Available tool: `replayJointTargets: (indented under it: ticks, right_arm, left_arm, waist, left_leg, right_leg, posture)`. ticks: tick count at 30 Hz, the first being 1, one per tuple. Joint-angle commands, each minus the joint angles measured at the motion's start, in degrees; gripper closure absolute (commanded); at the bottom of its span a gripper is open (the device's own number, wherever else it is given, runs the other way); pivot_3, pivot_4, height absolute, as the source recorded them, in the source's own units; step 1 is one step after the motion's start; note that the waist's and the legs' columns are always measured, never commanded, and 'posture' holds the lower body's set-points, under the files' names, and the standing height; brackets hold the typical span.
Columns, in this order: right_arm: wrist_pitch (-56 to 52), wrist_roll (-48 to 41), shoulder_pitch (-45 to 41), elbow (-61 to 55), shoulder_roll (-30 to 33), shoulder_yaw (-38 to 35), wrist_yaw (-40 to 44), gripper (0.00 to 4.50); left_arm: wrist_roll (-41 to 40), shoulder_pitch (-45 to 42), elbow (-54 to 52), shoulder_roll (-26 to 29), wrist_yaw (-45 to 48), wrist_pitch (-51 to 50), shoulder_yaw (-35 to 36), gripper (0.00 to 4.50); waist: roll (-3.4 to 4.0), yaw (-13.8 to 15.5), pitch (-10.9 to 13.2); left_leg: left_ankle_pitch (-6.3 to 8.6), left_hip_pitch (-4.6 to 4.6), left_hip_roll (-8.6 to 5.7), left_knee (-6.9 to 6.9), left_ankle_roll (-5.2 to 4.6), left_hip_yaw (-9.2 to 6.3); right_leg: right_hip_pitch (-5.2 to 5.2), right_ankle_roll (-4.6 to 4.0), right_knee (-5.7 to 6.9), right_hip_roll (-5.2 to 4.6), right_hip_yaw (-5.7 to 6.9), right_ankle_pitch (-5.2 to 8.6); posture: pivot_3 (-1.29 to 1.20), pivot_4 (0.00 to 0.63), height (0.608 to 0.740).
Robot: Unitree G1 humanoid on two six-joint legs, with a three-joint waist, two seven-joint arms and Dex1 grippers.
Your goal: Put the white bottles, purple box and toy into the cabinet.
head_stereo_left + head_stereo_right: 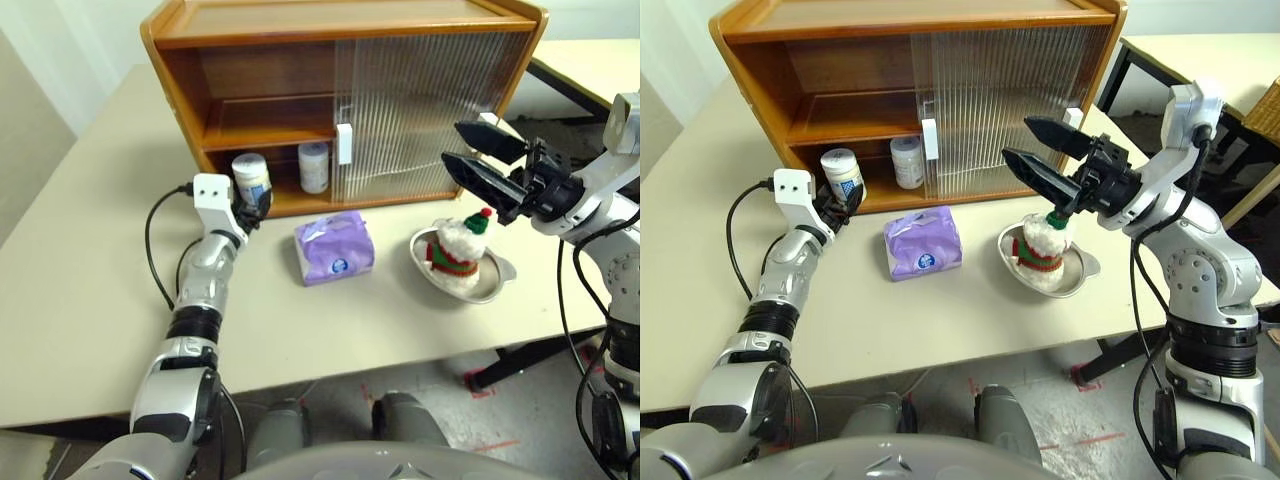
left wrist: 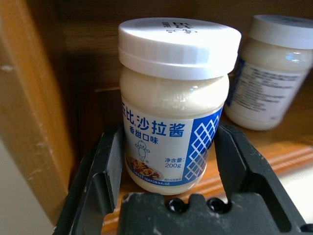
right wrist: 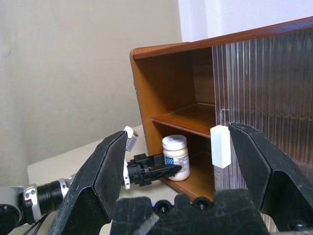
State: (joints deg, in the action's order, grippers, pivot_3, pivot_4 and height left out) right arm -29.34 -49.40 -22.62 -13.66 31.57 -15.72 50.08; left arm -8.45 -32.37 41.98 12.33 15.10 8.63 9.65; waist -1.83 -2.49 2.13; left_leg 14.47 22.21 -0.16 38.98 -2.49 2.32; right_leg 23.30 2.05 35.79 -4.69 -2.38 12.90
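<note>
The left gripper has the held bottle (image 1: 251,174) upright before the open space (image 1: 283,172) beside the other bottle, so it should keep going into the cabinet and let go past the cabinet's front edge.
My left gripper (image 1: 252,205) is shut on a white bottle (image 2: 173,98), its black fingers (image 2: 105,166) pressed to both sides of the label. It holds the bottle upright at the front lip of the cabinet's (image 1: 180,60) lower left compartment. A second white bottle (image 1: 313,166) stands deeper inside that compartment, to the right. The purple box (image 1: 335,247) lies on the table in front of the cabinet. To its right, the toy (image 1: 458,245) sits in a silver dish (image 1: 495,285). My right gripper (image 1: 455,145) hangs open in the air above the toy, holding nothing.
The cabinet's ribbed sliding door (image 1: 430,110) covers its right half, with a white handle (image 1: 344,143) at its left edge. The upper shelf (image 1: 265,125) on the left holds nothing. A black cable (image 1: 152,240) loops on the table beside my left arm. The table's front edge runs close below the dish.
</note>
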Motion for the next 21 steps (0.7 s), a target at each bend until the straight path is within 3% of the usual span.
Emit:
replayJointTargets:
  ticks: [1,10,21]
  right_arm:
    - [0.7,0.2,0.1,-1.1,-0.1,0.1,-0.3,0.00]
    - [0.8,0.2,0.4,-1.6,-0.3,0.0,-0.5,0.00]
    - [0.9,0.1,0.8,-2.1,-0.3,0.1,-0.8,0.00]
  left_arm:
    - [2.1,-2.6,4.7,-1.7,-4.5,2.8,-0.4,1.43]
    - [3.1,-7.4,13.8,-5.8,-10.9,6.6,-0.2,1.43]
    - [3.4,-11.3,20.6,-6.1,-13.7,9.1,0.4,1.43]
  waist:
    - [-0.03,0.1,0.0]
    - [-0.08,0.2,-0.1]
    - [-0.09,0.0,-0.1]
  left_leg:
    - [0.00,0.00,-0.01,0.00,-0.01,0.00]
    - [0.04,0.04,-0.05,0.01,0.07,0.01]
    - [0.04,0.03,-0.06,0.02,0.08,0.02]
  right_leg:
    - [0.00,0.01,-0.01,0.00,0.00,0.00]
    - [-0.03,0.12,-0.10,-0.01,-0.03,-0.07]
    - [-0.06,0.15,-0.12,0.01,-0.02,-0.06]
  posture:
    - [-0.11,0.000,0.740]
    - [-0.12,0.000,0.740]
    - [-0.13,0.000,0.740]
